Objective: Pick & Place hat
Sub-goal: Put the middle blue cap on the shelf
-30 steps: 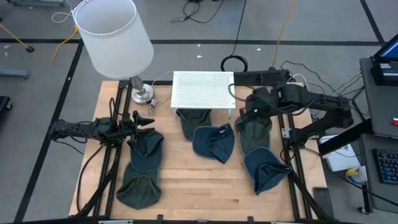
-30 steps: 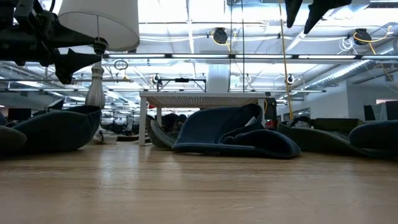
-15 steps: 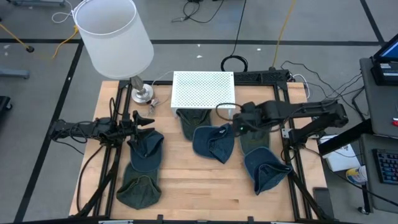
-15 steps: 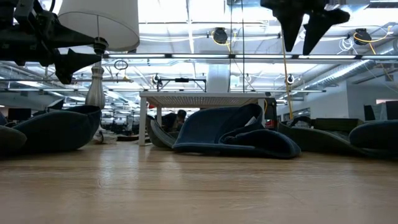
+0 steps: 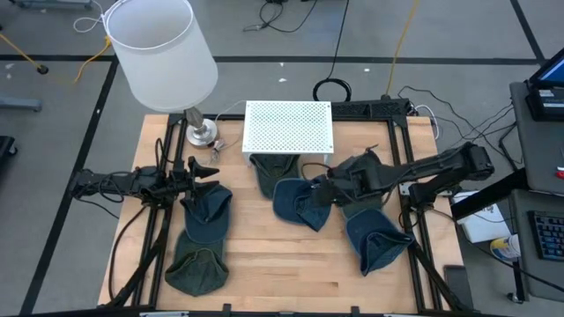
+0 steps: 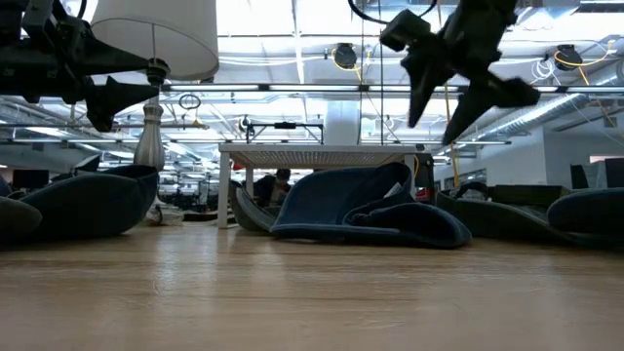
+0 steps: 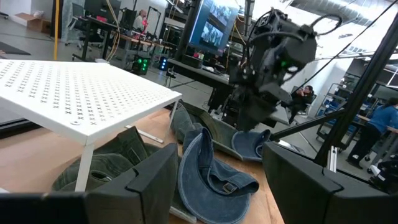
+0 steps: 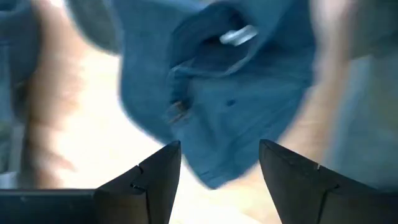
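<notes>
The middle blue hat's free top edge (image 8: 214, 176) points in between the open fingers of my right gripper. I should keep moving down until the fingers are on both sides of that edge (image 5: 317, 225), and then close them.
Several denim hats lie on the wooden table. A blue hat (image 5: 300, 204) lies in the middle, crumpled, with its strap buckle (image 8: 236, 36) facing up. My right gripper (image 5: 318, 190) hangs open just above this hat's right part (image 8: 217, 99), fingers slanting down; in the low view the right gripper (image 6: 456, 109) stands clear above the blue hat (image 6: 361, 210). My left gripper (image 5: 205, 171) waits open in the air at the table's left, above another blue hat (image 5: 208, 210).
A white perforated rack (image 5: 289, 128) stands at the far middle with a green hat (image 5: 270, 171) under its near edge. A lamp (image 5: 162, 48) stands at the far left. More hats lie at the right (image 5: 375, 243) and near left (image 5: 196, 269).
My right gripper has swung from over the right green hat toward the table's left and come down toward the middle blue hat, tipping its fingers downward. It has stayed open. The hats have not moved.
</notes>
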Motion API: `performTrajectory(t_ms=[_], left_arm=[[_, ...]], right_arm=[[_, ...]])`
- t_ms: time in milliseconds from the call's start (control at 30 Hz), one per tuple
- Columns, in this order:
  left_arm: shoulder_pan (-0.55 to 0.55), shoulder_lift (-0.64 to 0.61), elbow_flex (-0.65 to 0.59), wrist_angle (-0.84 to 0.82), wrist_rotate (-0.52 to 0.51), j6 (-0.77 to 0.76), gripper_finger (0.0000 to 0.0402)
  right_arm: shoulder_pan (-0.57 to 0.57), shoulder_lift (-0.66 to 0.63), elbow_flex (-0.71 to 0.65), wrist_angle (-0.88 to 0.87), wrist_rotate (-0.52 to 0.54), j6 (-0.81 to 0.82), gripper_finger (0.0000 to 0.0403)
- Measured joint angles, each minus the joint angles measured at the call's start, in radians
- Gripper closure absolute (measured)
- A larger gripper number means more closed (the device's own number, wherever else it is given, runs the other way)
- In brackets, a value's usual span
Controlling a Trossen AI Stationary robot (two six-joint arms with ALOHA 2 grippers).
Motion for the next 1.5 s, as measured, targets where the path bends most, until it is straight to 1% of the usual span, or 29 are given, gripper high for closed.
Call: performTrajectory(t_ms=[133,233,500,667,833,933,1033,1233,1500], left_arm=[[0.000,0.000,0.000,0.000,0.000,0.000,0.0163],[0.000,0.000,0.000,0.000,0.000,0.000,0.0163],[0.000,0.000,0.000,0.000,0.000,0.000,0.0163],[0.000,0.000,0.000,0.000,0.000,0.000,0.0163],[0.000,0.000,0.000,0.000,0.000,0.000,0.0163],[0.000,0.000,0.000,0.001,0.001,0.000,0.0163],[0.000,0.000,0.000,0.000,0.002,0.000,0.0163],[0.000,0.000,0.000,0.000,0.002,0.000,0.0163],[0.000,0.000,0.000,0.000,0.002,0.000,0.0163]], right_arm=[[0.019,0.001,-0.104,0.198,-0.027,0.025,0.0193],[0.026,0.020,-0.151,0.266,-0.029,0.027,0.0193],[0.033,0.048,-0.176,0.258,-0.033,-0.018,0.0193],[0.041,0.085,-0.173,0.314,-0.038,-0.025,0.0193],[0.059,0.135,-0.169,0.408,-0.082,-0.028,0.0193],[0.076,0.172,-0.170,0.470,-0.084,-0.045,0.0193],[0.087,0.189,-0.169,0.495,-0.085,-0.044,0.0193],[0.090,0.195,-0.168,0.491,-0.106,-0.058,0.0193],[0.091,0.195,-0.168,0.476,-0.103,-0.060,0.0193]])
